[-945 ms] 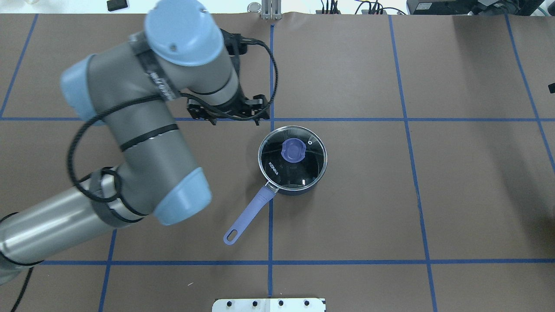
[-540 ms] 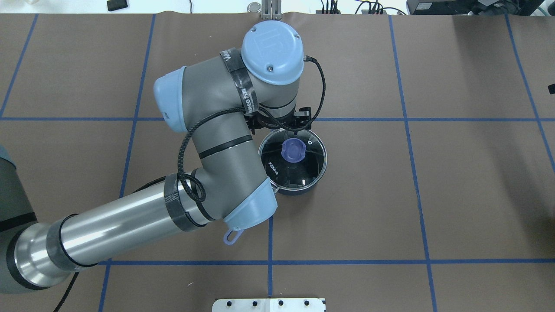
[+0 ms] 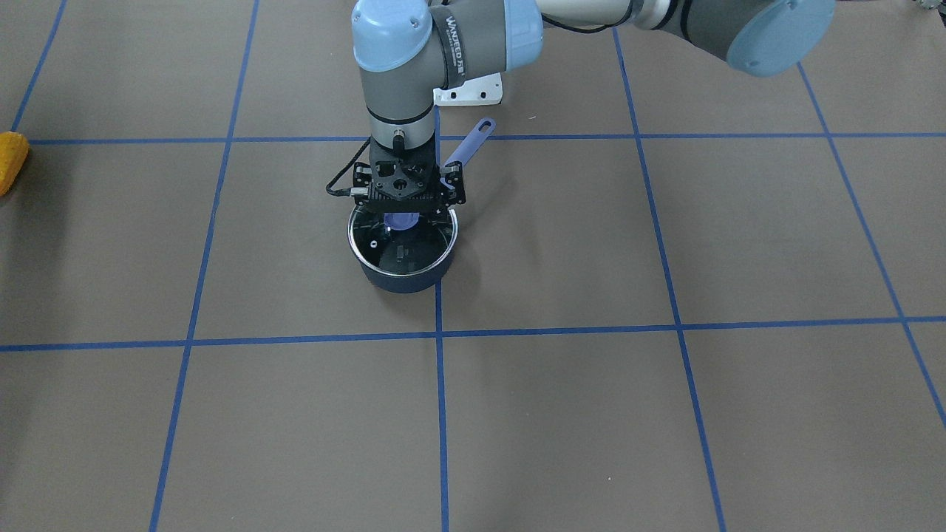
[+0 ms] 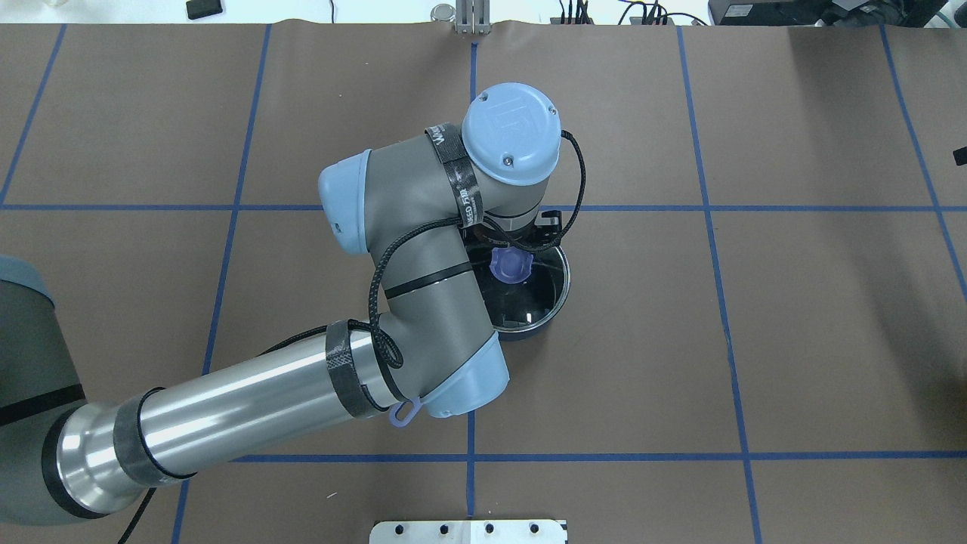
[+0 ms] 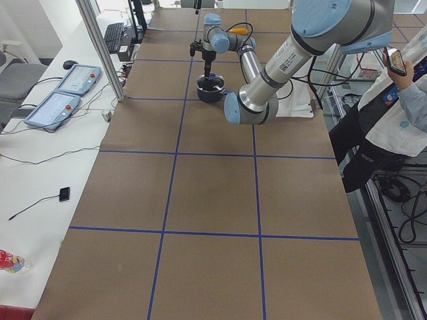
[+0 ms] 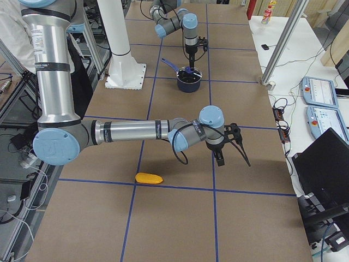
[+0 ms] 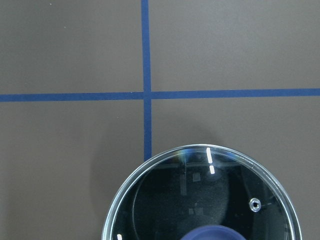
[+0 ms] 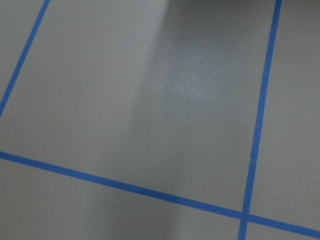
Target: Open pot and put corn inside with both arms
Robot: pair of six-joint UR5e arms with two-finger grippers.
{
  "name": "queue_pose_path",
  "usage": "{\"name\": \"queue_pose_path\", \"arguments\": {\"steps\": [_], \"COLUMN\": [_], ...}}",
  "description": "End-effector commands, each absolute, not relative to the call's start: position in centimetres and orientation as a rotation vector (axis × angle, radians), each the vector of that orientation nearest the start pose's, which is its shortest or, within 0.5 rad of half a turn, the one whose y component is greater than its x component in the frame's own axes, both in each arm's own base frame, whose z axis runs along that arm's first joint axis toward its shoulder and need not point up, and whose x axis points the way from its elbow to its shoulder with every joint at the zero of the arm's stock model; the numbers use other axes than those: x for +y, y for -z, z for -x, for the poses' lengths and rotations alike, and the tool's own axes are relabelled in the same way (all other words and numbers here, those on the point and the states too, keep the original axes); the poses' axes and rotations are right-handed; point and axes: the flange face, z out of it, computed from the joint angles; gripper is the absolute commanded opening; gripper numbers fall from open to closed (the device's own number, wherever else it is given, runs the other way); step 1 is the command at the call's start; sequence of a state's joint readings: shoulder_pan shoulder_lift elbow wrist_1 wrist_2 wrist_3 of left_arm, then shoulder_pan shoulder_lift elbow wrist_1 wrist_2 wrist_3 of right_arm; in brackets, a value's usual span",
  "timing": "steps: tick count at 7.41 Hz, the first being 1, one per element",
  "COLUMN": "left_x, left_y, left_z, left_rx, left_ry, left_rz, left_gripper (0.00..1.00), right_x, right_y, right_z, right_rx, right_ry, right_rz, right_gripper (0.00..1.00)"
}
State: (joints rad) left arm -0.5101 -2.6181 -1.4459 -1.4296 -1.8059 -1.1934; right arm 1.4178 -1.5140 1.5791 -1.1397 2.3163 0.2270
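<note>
My gripper is going to lift the glass lid off. I see only plain dark interior (image 3: 418,252) through the lid, so I should expect an empty navy pot (image 3: 404,282) then.
The navy pot (image 3: 403,279) stands near the table's middle with its glass lid (image 3: 399,247) on; its lavender handle (image 3: 469,144) points towards the robot. My left gripper (image 3: 405,210) hangs straight down just above the lid's purple knob (image 4: 511,264), fingers apart and holding nothing. The left wrist view shows the lid (image 7: 200,200) and the knob's top edge (image 7: 212,235). The corn (image 6: 149,178) lies on the table far to my right, and also shows in the front view (image 3: 11,161). My right gripper (image 6: 223,153) hovers beyond the corn; I cannot tell whether it is open.
The white base mount (image 3: 473,92) sits behind the pot's handle. Blue tape lines (image 4: 710,208) divide the brown table. An operator (image 5: 400,100) stands at the robot's side of the table. Control pendants (image 5: 73,80) lie on a side bench.
My left arm has swung to the right, carrying its gripper from left of the pot to directly over the lid's knob. The pot and lid have not moved.
</note>
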Motion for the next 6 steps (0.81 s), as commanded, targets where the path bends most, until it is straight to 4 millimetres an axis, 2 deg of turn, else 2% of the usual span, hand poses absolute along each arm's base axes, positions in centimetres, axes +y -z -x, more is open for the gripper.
{"name": "queue_pose_path", "arguments": {"steps": [1, 3, 5, 6], "left_x": [-45.2, -44.6, -44.3, -44.3], "left_y": [-5.7, -6.1, -6.0, -6.1], "left_z": [-60.5, -61.2, -61.6, -61.6], "left_rx": [0.802, 0.788, 0.785, 0.785], "left_ry": [0.022, 0.019, 0.014, 0.014], "left_rz": [-0.128, -0.147, -0.152, -0.152], "left_gripper": [0.99, 0.97, 0.89, 0.80], "right_x": [-54.2, -54.2, -54.0, -54.0], "right_y": [-57.9, -57.9, -58.2, -58.2], "right_z": [1.7, 1.7, 1.8, 1.8], "right_rx": [-0.805, -0.805, -0.805, -0.805], "right_ry": [0.116, 0.115, 0.115, 0.115], "right_rz": [-0.325, -0.324, -0.319, -0.319], "right_gripper": [1.00, 1.00, 1.00, 1.00]}}
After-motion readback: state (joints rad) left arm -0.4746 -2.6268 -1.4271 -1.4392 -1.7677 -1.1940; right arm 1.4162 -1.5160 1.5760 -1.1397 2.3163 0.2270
